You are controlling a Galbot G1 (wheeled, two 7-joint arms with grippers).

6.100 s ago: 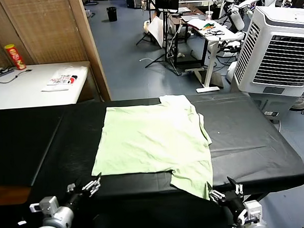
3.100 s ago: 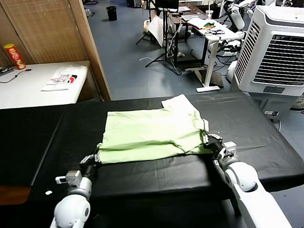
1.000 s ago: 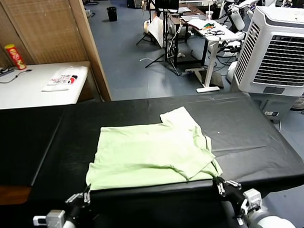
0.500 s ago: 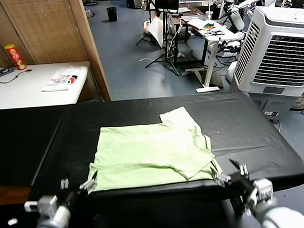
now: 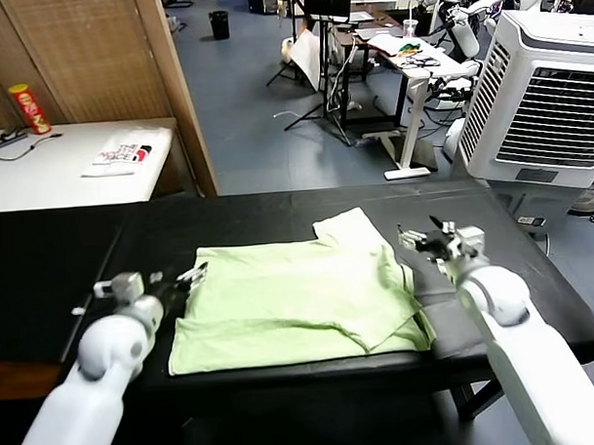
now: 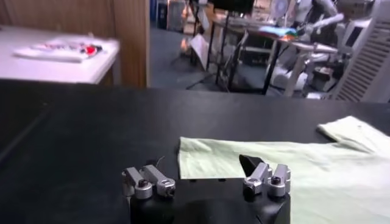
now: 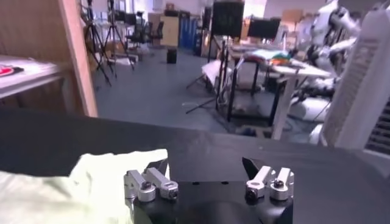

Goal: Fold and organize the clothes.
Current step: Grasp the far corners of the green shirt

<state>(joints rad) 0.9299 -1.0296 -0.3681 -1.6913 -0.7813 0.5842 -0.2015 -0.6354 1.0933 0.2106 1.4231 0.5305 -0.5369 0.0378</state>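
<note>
The sleeve (image 5: 346,226) is sticking out past the T-shirt's far edge, so the pale green T-shirt (image 5: 280,287) will still have a small peak there when I fold that edge over.
The pale green T-shirt (image 5: 295,301) lies folded over on itself in the middle of the black table (image 5: 267,210), one sleeve (image 5: 351,225) pointing to the far side. My left gripper (image 5: 192,277) hovers open at the shirt's far left corner, holding nothing. In the left wrist view the left gripper (image 6: 207,173) shows its spread fingers above that corner of the shirt (image 6: 292,173). My right gripper (image 5: 417,240) is open and empty just beyond the shirt's right edge. In the right wrist view the right gripper (image 7: 207,171) has the sleeve (image 7: 97,176) beside one finger.
A white side table (image 5: 61,177) at the far left carries a white printed item (image 5: 121,155) and a red can (image 5: 26,110). A wooden screen (image 5: 96,54) stands behind it. A large air cooler (image 5: 546,92) stands at the far right, close to the table's end.
Both grippers have let go of the shirt's near hem, opened wide, and moved up from the table's near edge to the shirt's left and right sides. The shirt stays folded.
</note>
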